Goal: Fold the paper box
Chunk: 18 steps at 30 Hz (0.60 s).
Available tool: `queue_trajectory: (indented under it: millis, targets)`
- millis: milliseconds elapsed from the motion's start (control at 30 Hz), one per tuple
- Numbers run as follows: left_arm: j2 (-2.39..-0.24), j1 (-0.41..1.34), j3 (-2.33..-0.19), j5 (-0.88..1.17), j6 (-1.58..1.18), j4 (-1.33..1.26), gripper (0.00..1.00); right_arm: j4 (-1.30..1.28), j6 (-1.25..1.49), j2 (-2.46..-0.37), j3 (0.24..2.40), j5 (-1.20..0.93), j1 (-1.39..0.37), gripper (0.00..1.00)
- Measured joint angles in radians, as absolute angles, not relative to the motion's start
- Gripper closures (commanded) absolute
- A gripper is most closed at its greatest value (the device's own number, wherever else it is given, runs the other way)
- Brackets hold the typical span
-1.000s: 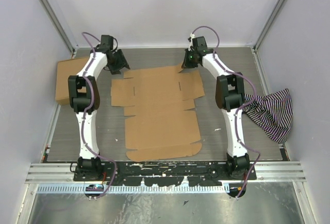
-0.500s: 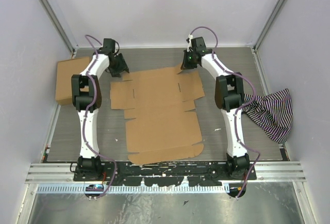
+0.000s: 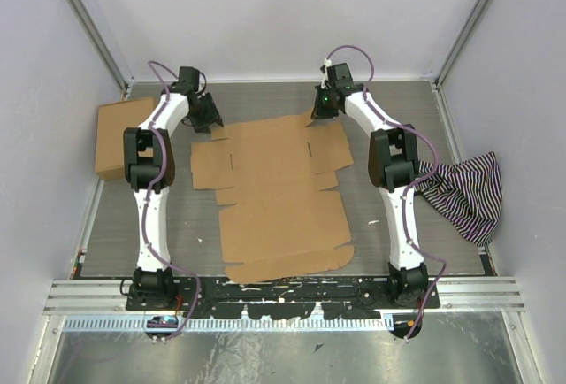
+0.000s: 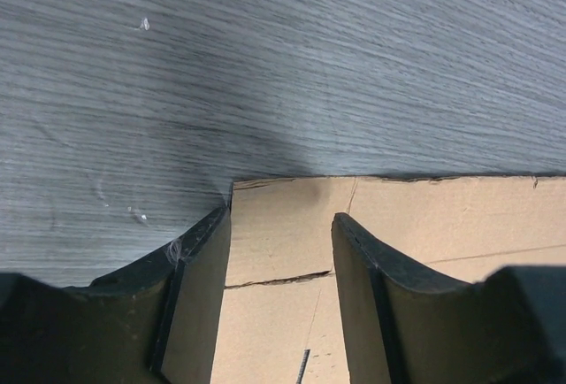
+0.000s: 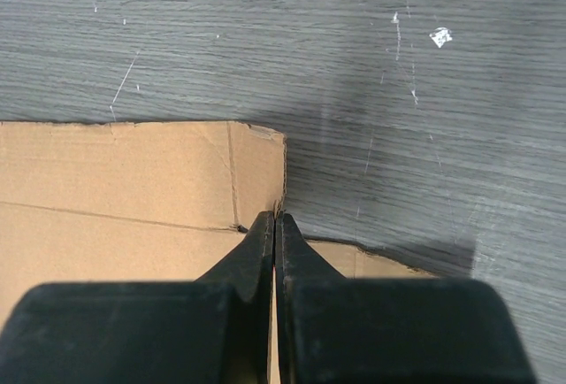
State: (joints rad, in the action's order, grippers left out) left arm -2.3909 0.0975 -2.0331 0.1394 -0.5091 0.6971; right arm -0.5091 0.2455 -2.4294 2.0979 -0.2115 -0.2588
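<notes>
Next, I back my left gripper off and then push the flap's outer edge (image 4: 233,198) up and inward, because the corner flap (image 4: 285,232) lies flat under my left gripper's open fingers.
The paper box (image 3: 274,189) is a flat brown die-cut sheet with flaps and slits, lying in the middle of the table. My left gripper (image 3: 210,123) is at its far left corner. In the left wrist view this gripper (image 4: 281,218) is open, its fingers standing on either side of the sheet's corner flap (image 4: 283,242). My right gripper (image 3: 317,114) is at the far right corner. The right wrist view shows it (image 5: 276,218) shut on the edge of the corner flap (image 5: 256,163), which is lifted slightly off the table.
A ready-made brown cardboard box (image 3: 115,136) sits at the far left, beside the left arm. A striped cloth (image 3: 464,191) lies bunched at the right wall. Metal rails (image 3: 283,291) run along the near edge by the arm bases.
My left gripper has moved right onto the sheet's far left corner and its jaws have narrowed. The sheet has slid a little to the right. The right gripper keeps its hold.
</notes>
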Motion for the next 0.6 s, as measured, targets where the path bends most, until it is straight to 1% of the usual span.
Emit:
queue_trajectory:
  millis: [200, 600]
  targets:
    - [-2.358, 0.105, -1.993, 0.163, -0.529, 0.694, 0.46, -0.509, 0.255, -2.428, 2.098, -0.195, -0.256, 0.99]
    - [-2.293, 0.157, -1.995, 0.232, -0.582, 0.63, 0.48, -0.509, 0.27, -2.417, 2.093, -0.185, -0.249, 0.99]
